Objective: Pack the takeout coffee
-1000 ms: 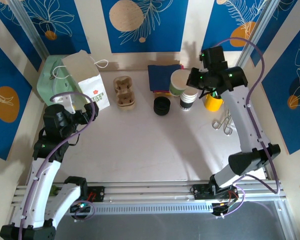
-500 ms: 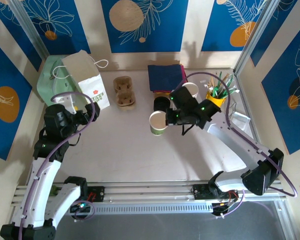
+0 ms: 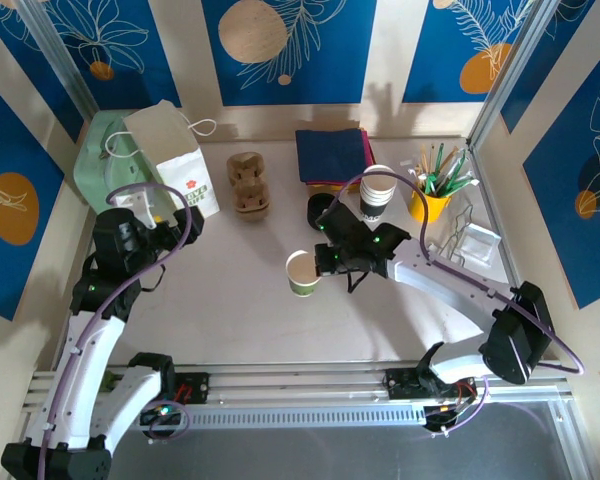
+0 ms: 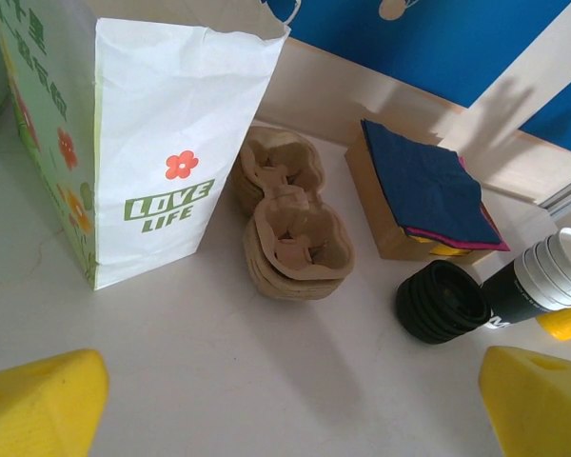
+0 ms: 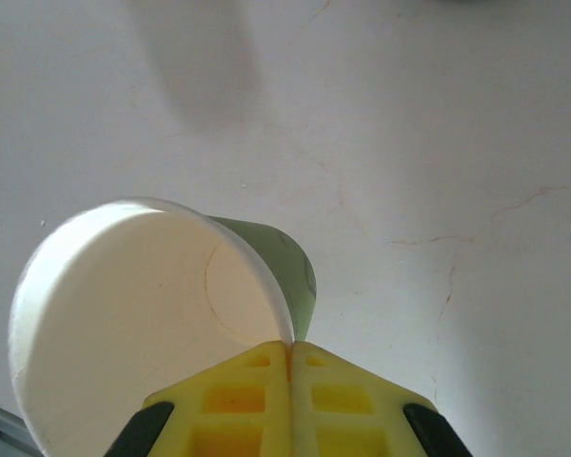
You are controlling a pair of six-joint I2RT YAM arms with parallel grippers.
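Note:
My right gripper should keep lowering the cup, as the green cup's opening (image 3: 301, 268) faces up over clear tabletop (image 3: 302, 300), until its bottom stands flat, and then let go.
The takeout coffee is an olive-green paper cup (image 3: 302, 272) with a white inside and no lid on it. It hangs at the middle of the table. My right gripper (image 3: 325, 262) is shut on its rim. In the right wrist view the yellow fingers pinch the cup's wall (image 5: 152, 305) at the right gripper (image 5: 290, 347), and the cup tilts with its mouth toward the camera. My left gripper (image 3: 170, 212) is near the white paper bag (image 3: 175, 165), open with nothing between its fingers (image 4: 38, 405). The left gripper (image 4: 290, 400) is over bare table.
The white "LOVE LIFE" bag (image 4: 171, 143) stands at the back left beside a green bag (image 3: 100, 150). Pulp cup carriers (image 4: 290, 224), a stack of black lids (image 4: 443, 302), a stack of white cups (image 3: 377, 192), folded napkins (image 3: 330, 153) and a yellow stirrer holder (image 3: 430, 200) line the back.
My right arm has carried the green cup from the cup stack at the back right, forward and left, to the table's middle. The left arm has barely moved.

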